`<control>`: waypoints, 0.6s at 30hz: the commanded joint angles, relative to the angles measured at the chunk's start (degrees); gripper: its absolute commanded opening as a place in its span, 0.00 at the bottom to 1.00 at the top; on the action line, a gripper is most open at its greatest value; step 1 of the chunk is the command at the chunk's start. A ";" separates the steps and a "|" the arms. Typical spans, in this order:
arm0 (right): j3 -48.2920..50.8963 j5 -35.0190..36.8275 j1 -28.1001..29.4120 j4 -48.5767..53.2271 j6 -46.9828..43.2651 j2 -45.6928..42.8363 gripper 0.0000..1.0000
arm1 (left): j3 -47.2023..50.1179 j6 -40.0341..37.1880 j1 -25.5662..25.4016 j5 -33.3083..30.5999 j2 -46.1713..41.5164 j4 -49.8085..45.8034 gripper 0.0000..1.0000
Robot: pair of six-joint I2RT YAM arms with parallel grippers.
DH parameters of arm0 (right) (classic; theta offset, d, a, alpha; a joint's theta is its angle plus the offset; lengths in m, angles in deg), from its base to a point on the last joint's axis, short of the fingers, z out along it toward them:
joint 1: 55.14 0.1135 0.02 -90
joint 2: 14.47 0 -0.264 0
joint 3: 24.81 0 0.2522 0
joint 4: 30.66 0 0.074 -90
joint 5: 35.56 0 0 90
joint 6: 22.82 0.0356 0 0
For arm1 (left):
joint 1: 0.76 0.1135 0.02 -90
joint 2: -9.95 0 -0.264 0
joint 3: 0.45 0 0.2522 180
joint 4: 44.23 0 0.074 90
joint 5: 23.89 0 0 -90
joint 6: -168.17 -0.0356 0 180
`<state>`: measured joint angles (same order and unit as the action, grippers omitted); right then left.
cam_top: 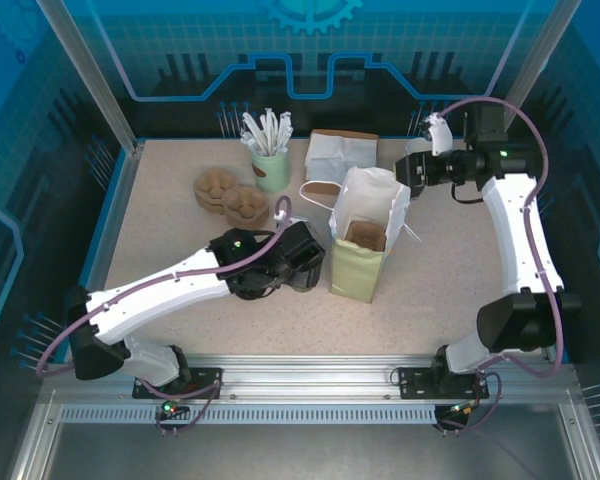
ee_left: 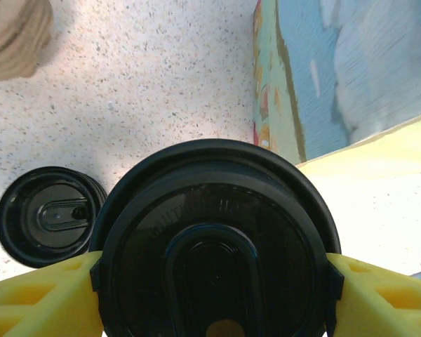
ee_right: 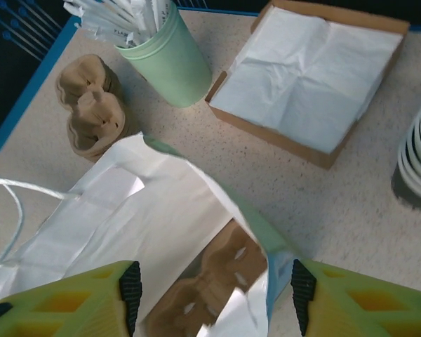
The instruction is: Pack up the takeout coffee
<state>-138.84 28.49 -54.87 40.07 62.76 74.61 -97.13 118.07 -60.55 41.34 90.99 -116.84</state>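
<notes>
My right gripper should keep moving in while the paper bag's rim (ee_right: 247,223) stands between its open fingers, clear of the napkin box, until they pinch the bag's rim (ee_right: 265,263).
The takeout coffee (ee_left: 217,239) shows its round black lid from above, close up in the left wrist view. My left gripper (ee_left: 216,281) is shut on it, one yellow finger (ee_left: 42,298) pressed to each side. In the top view the left gripper (cam_top: 305,262) sits just left of the upright paper bag (cam_top: 365,245). The bag's mouth is open, with a brown cardboard carrier (ee_right: 217,281) at the bottom. My right gripper (ee_right: 216,288) hovers open over the bag's (ee_right: 161,225) mouth, at its far right rim (cam_top: 412,172) in the top view.
A squat stack of black lids (ee_left: 49,216) lies left of the coffee. Behind the bag are brown cup carriers (cam_top: 230,197), a green cup of wrapped sticks (cam_top: 271,168) and a napkin box (cam_top: 340,152). Stacked white-rimmed cups (ee_right: 417,147) stand at the right.
</notes>
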 commanded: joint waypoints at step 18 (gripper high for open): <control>-16.63 9.48 6.98 13.25 -20.19 17.33 0.61 | -15.83 -5.83 2.92 -1.25 -4.63 -15.68 0.73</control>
<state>-153.44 35.74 -48.49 49.97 48.22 91.03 -110.66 114.16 -58.25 40.38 87.14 -129.71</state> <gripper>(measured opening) 0.613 0.728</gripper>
